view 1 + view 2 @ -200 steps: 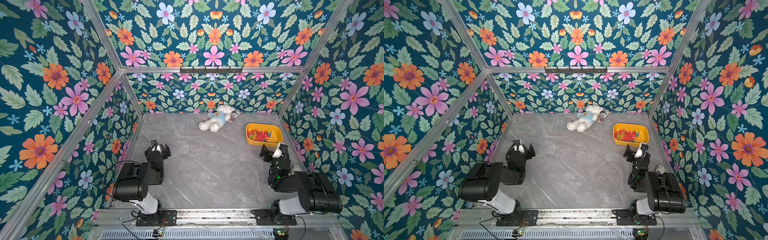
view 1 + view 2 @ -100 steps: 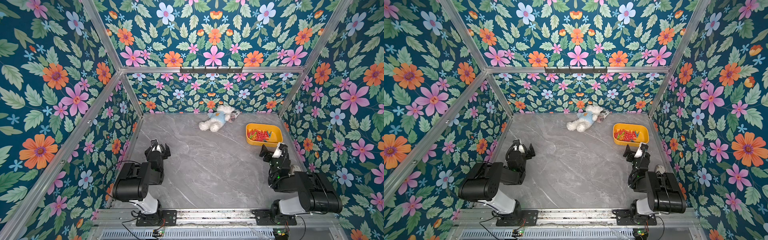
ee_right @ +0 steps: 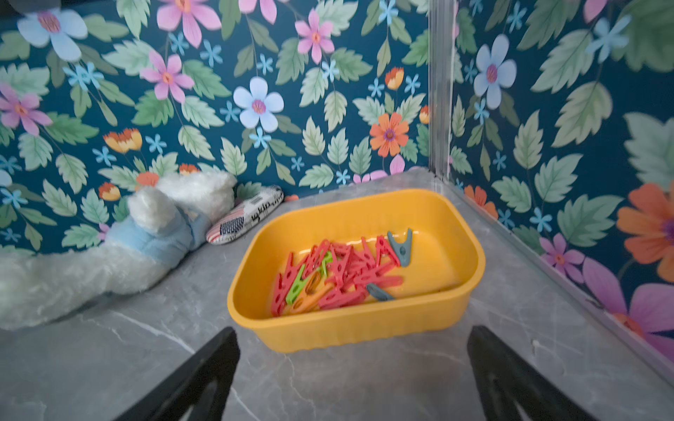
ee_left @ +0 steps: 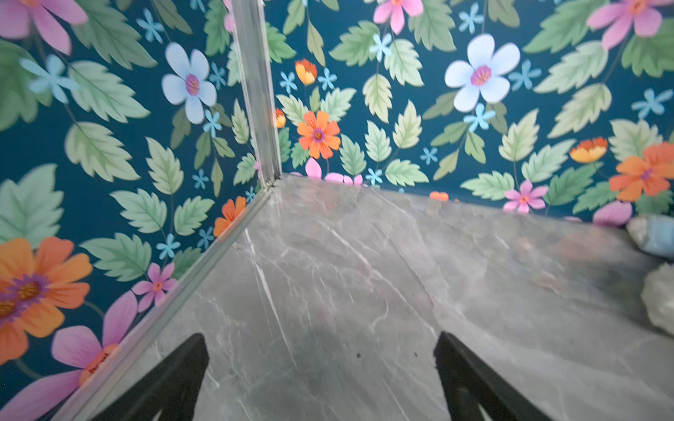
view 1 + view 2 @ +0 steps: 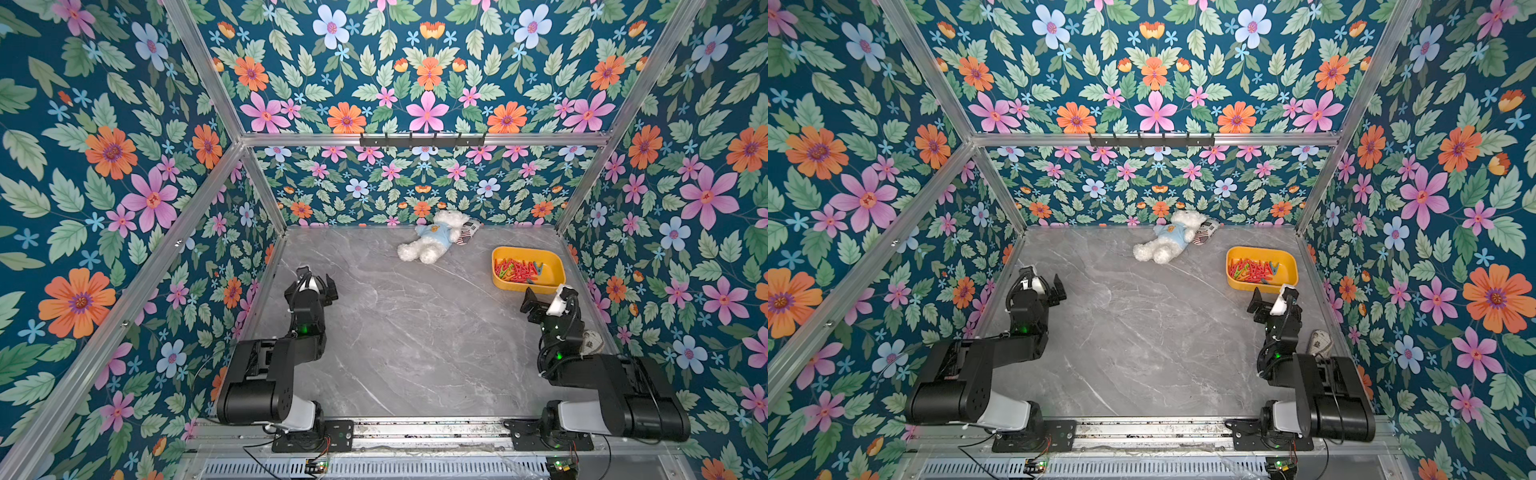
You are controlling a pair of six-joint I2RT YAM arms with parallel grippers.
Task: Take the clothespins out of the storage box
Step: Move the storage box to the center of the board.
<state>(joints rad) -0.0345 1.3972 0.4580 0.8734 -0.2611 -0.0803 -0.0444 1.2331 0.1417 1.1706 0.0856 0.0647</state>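
Observation:
The storage box [image 5: 528, 269] sits by the wall, far from my left gripper. Next, I pull it with my right gripper to the table's middle [image 5: 436, 310] before clothespins come out.
The yellow storage box [image 5: 555, 266] [image 5: 1287, 266] [image 3: 364, 328] stands at the far right of the grey table, near the right wall. A heap of clothespins [image 5: 516, 271] [image 5: 1251, 271] [image 3: 339, 273], mostly red with green, orange and grey-blue ones, lies inside it. My right gripper [image 5: 546, 296] [image 5: 1271, 297] [image 3: 351, 330] is open and empty, a little short of the box's near wall and facing it. My left gripper [image 5: 316, 282] [image 5: 1042, 282] [image 4: 321, 339] is open and empty over bare table by the left wall, far from the box.
A white plush bear in a blue shirt [image 5: 432, 241] [image 3: 146, 233] lies at the back, left of the box, with a small printed pouch [image 5: 468, 230] [image 3: 248, 215] beside it. A grey patterned item [image 5: 591, 340] sits by the right wall next to the right arm. Floral walls enclose three sides.

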